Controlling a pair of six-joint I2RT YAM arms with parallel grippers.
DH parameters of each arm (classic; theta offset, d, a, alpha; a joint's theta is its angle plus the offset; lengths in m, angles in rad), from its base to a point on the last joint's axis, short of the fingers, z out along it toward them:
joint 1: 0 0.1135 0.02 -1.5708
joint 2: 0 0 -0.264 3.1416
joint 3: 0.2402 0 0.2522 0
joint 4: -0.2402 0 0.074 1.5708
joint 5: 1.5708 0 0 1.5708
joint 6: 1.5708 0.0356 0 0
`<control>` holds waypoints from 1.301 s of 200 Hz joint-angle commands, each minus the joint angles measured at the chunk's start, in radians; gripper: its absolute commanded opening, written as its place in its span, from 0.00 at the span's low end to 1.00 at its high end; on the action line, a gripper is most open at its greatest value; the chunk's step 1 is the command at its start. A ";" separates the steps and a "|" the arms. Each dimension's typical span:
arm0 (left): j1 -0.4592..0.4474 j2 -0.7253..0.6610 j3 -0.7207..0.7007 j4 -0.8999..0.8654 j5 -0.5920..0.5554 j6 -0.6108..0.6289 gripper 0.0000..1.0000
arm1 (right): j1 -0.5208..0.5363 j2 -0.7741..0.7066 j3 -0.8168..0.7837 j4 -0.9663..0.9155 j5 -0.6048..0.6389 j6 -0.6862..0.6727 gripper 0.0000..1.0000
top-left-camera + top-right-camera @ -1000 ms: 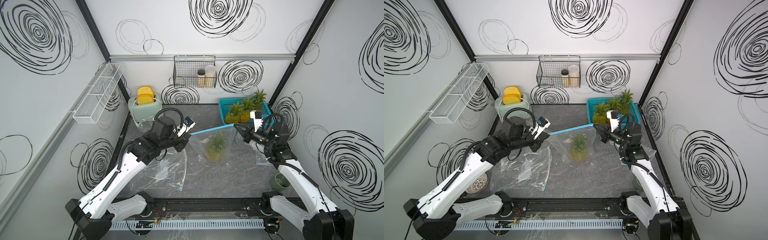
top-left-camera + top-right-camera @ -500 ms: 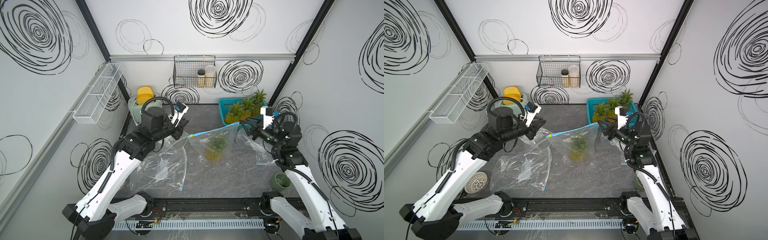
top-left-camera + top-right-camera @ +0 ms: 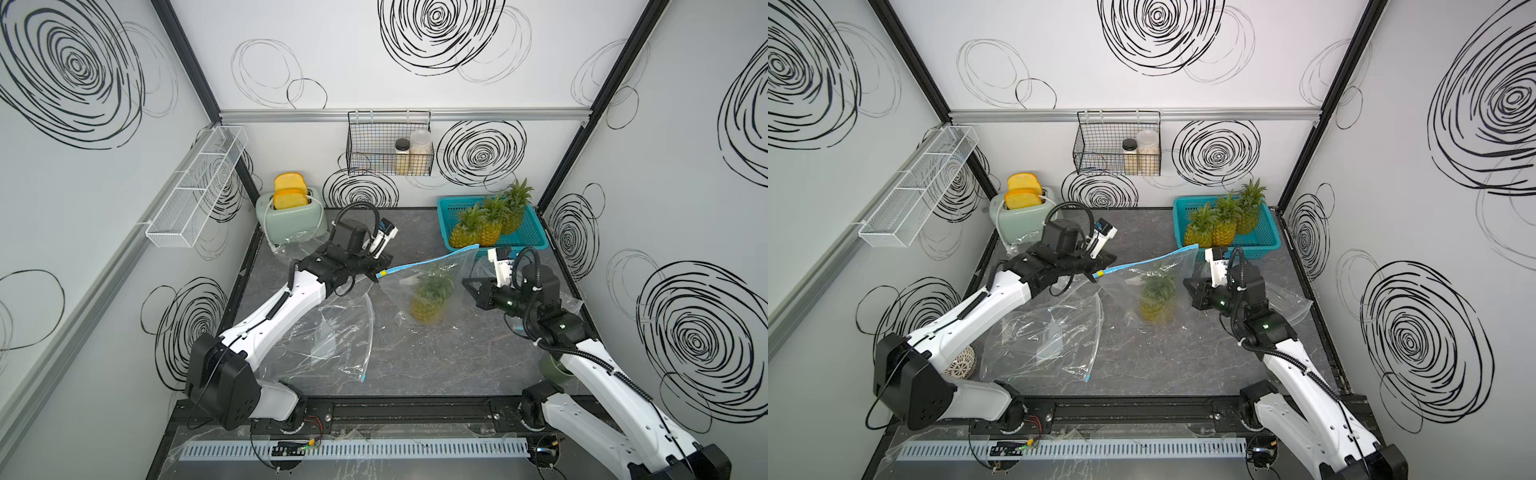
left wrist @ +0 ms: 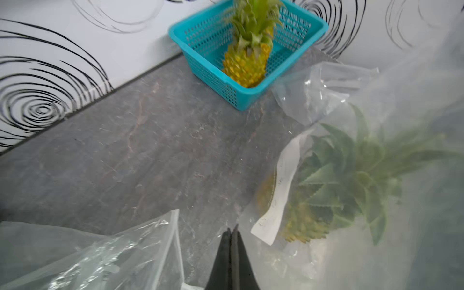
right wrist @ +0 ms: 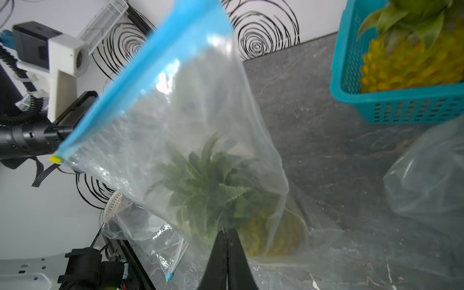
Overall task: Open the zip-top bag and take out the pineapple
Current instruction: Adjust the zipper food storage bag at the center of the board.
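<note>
The blue zip strip (image 3: 432, 261) goes from my left gripper toward my right gripper. I should turn the bag and pinch its broad sides (image 3: 405, 285) so that I can open it.
The clear zip-top bag (image 3: 457, 266) stands at mid-table with a pineapple (image 3: 426, 305) inside, also seen through the film in the wrist views (image 4: 339, 190) (image 5: 213, 190). Its blue zip strip (image 3: 428, 261) runs slanted across the top and looks closed. My left gripper (image 3: 376, 277) (image 3: 1094, 276) (image 4: 232, 229) is shut beside the strip's left end, by the yellow slider (image 5: 55, 158). My right gripper (image 3: 466, 282) (image 3: 1187, 284) (image 5: 227, 229) is shut at the bag's right side wall, below the top corner, and holds nothing.
A teal basket (image 3: 532, 232) with three pineapples stands at the back right. A toaster (image 3: 291, 216) sits at the back left. Empty clear bags lie at front left (image 3: 332, 336) and by the right arm (image 3: 573, 303). A green cup (image 3: 552, 370) stands near the right arm's base.
My right gripper let go of the bag's top right corner, opened, dropped lower and shut at the bag's side. My left gripper let go of the zip end, drew away and came back shut.
</note>
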 commanded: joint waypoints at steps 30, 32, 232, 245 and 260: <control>-0.169 0.001 -0.112 0.152 -0.050 -0.112 0.00 | 0.054 0.076 -0.087 0.037 0.038 0.122 0.13; -0.175 0.000 -0.117 0.155 -0.051 -0.118 0.00 | 0.054 0.084 -0.088 0.043 0.037 0.122 0.13; -0.280 -0.349 -0.215 0.124 -0.230 -0.238 0.63 | 0.008 0.275 0.272 -0.064 0.006 -0.182 0.66; -0.239 -0.366 -0.230 0.148 -0.138 -0.229 0.67 | -0.014 0.259 0.308 -0.100 -0.047 -0.195 0.68; -0.188 -0.373 -0.258 0.192 -0.056 -0.244 0.69 | -0.017 0.246 0.331 -0.111 -0.070 -0.195 0.69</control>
